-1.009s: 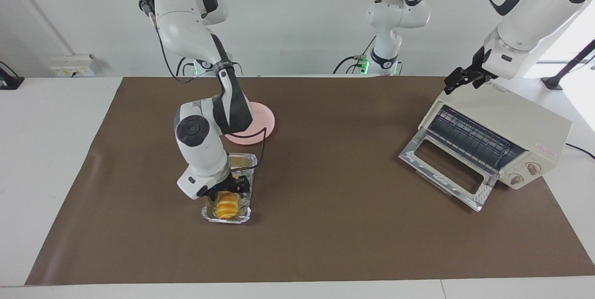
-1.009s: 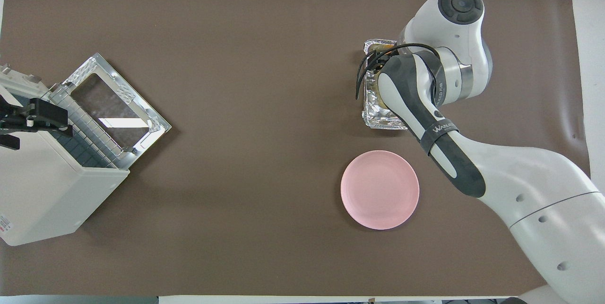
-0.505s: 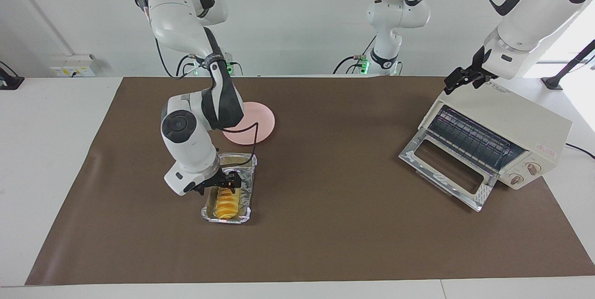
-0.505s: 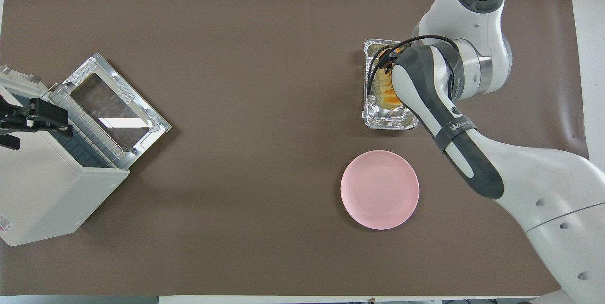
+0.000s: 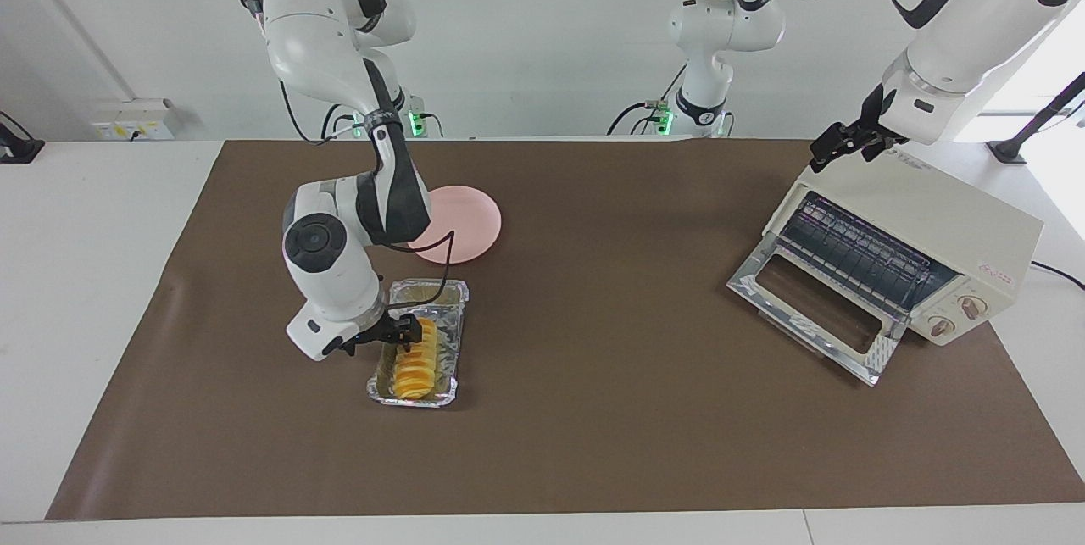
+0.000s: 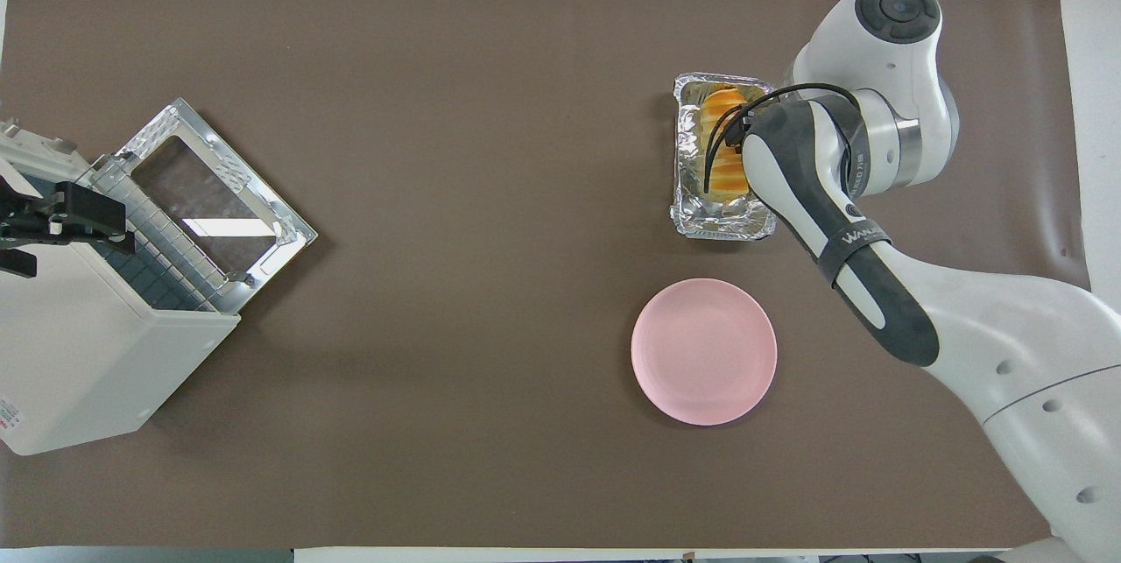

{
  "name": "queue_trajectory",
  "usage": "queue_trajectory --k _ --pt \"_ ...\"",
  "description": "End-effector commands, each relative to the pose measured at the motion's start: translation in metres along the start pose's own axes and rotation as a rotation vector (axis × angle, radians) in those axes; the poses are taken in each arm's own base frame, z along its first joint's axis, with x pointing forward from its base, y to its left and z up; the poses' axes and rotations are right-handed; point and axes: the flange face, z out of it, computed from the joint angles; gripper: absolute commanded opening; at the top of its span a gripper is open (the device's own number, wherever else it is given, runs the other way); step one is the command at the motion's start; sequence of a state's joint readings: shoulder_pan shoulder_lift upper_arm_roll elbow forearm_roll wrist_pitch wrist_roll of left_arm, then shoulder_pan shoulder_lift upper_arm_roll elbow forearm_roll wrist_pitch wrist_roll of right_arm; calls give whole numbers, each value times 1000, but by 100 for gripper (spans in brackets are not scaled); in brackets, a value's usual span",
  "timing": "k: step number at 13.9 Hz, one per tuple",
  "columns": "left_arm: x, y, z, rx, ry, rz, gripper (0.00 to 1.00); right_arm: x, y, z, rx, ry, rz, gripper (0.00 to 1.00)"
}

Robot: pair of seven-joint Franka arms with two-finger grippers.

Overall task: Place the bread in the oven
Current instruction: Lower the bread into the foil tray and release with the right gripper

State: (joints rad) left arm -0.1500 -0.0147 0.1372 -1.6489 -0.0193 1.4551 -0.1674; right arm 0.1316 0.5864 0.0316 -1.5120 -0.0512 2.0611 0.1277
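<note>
The bread will come along when I move the tray [image 6: 689, 158] toward the oven, because the bread sits down inside the foil tray's raised rim [image 6: 722, 232].
The bread [image 5: 415, 365] [image 6: 720, 108], a ridged yellow-orange loaf, lies lengthwise in a crinkled foil tray [image 5: 451, 392] [image 6: 701, 226] toward the right arm's end of the table. My right gripper [image 5: 409, 331] is tilted sideways low over the tray, open at the loaf's end nearer the robots. Whether it touches the loaf I cannot tell. The cream-white oven [image 5: 924, 223] [image 6: 79, 344] stands at the left arm's end with its glass door [image 5: 814, 308] dropped open and the wire rack showing. My left gripper [image 5: 822, 157] hangs open just above the oven's top and waits.
A round pink plate [image 5: 466, 223] [image 6: 703, 351] lies beside the foil tray, nearer the robots. A brown mat [image 5: 610, 443] covers the table. The left arm's base [image 5: 703, 104] stands at the robots' edge.
The right arm's wrist has swung toward its own end of the table and the gripper has shifted with it, uncovering the bread from above. The bread stays in the tray. The left arm is still.
</note>
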Motion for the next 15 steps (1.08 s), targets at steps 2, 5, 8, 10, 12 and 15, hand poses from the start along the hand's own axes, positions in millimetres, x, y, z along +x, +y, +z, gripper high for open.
queue_trajectory --k 2,5,8,10,12,15 --pt "-3 -3 -3 12 17 3 100 -19 3 11 -10 28 -35 80" --pt "-3 -3 -3 12 15 4 100 -18 2 8 -5 35 -28 0" --pt "-3 -3 -3 12 15 3 100 -16 -3 6 7 43 -22 0" --pt "-3 -3 -3 12 15 4 100 -16 -5 5 10 46 -21 0" --pt "-3 -3 -3 12 17 4 100 -15 -5 5 11 55 -21 0" --pt "-3 -3 -3 12 15 3 100 -15 -7 3 18 48 -17 0"
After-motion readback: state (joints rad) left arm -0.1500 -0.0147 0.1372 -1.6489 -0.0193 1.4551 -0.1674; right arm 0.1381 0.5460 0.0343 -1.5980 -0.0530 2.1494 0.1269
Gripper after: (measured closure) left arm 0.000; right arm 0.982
